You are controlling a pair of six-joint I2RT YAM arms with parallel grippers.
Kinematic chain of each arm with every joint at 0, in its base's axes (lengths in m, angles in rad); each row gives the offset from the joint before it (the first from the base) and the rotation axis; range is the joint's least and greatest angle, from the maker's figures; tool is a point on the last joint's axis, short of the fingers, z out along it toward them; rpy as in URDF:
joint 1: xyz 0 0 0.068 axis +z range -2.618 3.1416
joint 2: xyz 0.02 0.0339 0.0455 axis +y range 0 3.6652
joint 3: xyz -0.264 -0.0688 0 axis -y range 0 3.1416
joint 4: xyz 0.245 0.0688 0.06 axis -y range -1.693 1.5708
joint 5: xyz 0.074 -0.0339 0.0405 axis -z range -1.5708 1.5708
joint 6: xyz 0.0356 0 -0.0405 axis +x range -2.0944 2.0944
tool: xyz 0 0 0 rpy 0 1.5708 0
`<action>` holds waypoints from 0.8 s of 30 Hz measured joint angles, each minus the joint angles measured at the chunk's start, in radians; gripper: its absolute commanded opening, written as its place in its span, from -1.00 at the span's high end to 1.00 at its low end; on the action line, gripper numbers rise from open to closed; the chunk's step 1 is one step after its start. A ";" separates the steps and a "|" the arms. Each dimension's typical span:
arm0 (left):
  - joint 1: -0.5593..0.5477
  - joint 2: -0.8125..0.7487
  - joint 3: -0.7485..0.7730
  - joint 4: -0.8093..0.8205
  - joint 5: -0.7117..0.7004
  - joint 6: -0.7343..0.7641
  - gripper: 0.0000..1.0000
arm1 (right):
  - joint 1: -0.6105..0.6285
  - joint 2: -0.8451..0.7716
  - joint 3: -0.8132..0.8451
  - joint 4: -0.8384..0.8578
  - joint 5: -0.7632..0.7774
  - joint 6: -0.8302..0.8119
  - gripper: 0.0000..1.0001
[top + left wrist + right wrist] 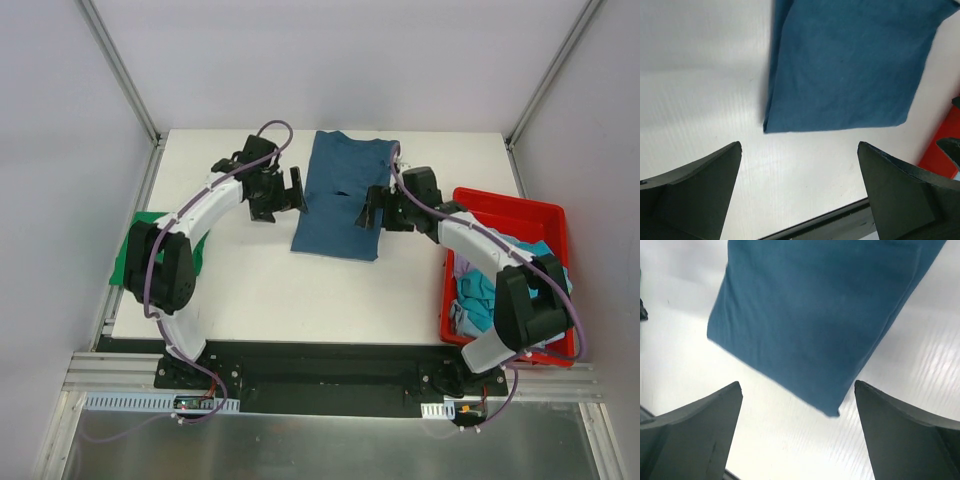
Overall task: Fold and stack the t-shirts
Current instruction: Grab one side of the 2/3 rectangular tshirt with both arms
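Note:
My two grippers will pull the near corners of the dark teal-blue t-shirt, and its far end will slide along, because the t-shirt lies flat in a long strip.
A dark teal-blue t-shirt lies folded into a long strip at the table's middle back. It also shows in the left wrist view and in the right wrist view. My left gripper is open and empty, just left of the shirt's left edge. My right gripper is open and empty, at the shirt's right edge. A bright green t-shirt lies at the table's left edge, partly hidden by my left arm. Teal and light blue t-shirts lie crumpled in the bin.
A red plastic bin stands at the table's right edge, under my right arm; it also shows in the left wrist view. White walls and metal frame posts surround the white table.

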 measured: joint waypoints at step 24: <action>0.000 0.057 -0.243 0.114 -0.013 -0.071 -0.63 | -0.014 -0.120 -0.229 0.059 0.025 0.193 -0.95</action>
